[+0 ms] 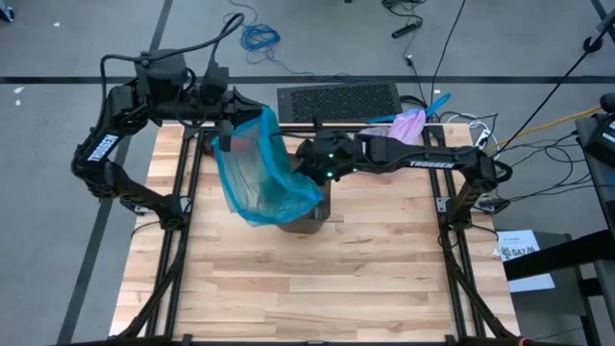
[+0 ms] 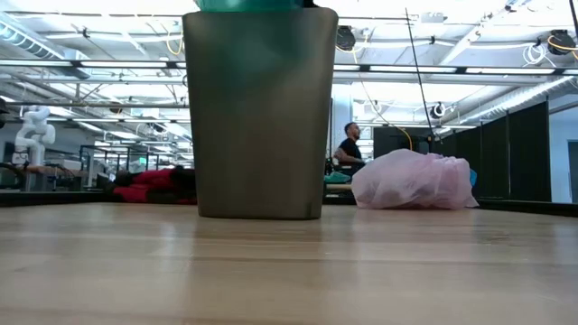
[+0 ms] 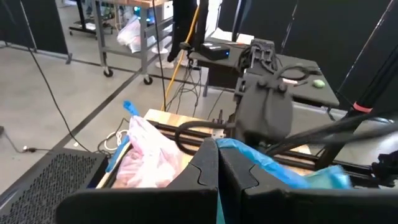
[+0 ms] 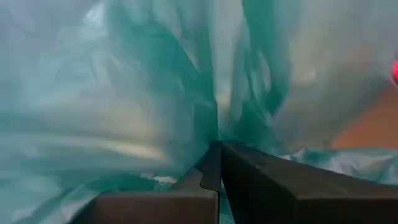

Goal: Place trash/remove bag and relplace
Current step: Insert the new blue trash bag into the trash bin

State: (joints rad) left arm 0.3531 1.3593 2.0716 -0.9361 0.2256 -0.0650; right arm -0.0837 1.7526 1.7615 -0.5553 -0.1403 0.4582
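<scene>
The robot's right gripper is pinching gathered folds of the teal bag above the bin's opening, so it should let go, move back and grip the bag's loose edge near the bin's corner.
A teal plastic bag hangs spread between my two grippers above a grey bin that stands on the wooden table. Its lower end shows at the bin's mouth. My left gripper is shut on the teal bag at the far left; my right gripper is shut on it just beyond the bin. The bag, a pale pink liner, lies bunched on the table's far right part, also seen in the low view and the left wrist view. The trash is out of view. My left gripper pinches the teal bag's upper edge between its two shut fingers, coming nearly level from the table's far left. The plastic runs away from the fingers and hangs below them. One layer or several, I cannot tell. My right gripper pinches gathered teal plastic between its two shut fingers, slanting down from the table's right side. The film billows all around the fingers, so which part of the bag it has cannot be told. The bag hangs below toward the bin.
A black mat lies beyond the table's far edge, with cables on the floor around it. A paper sheet sits off the table's right side. Something red lies on the table's far left corner. A person is in the room behind.
</scene>
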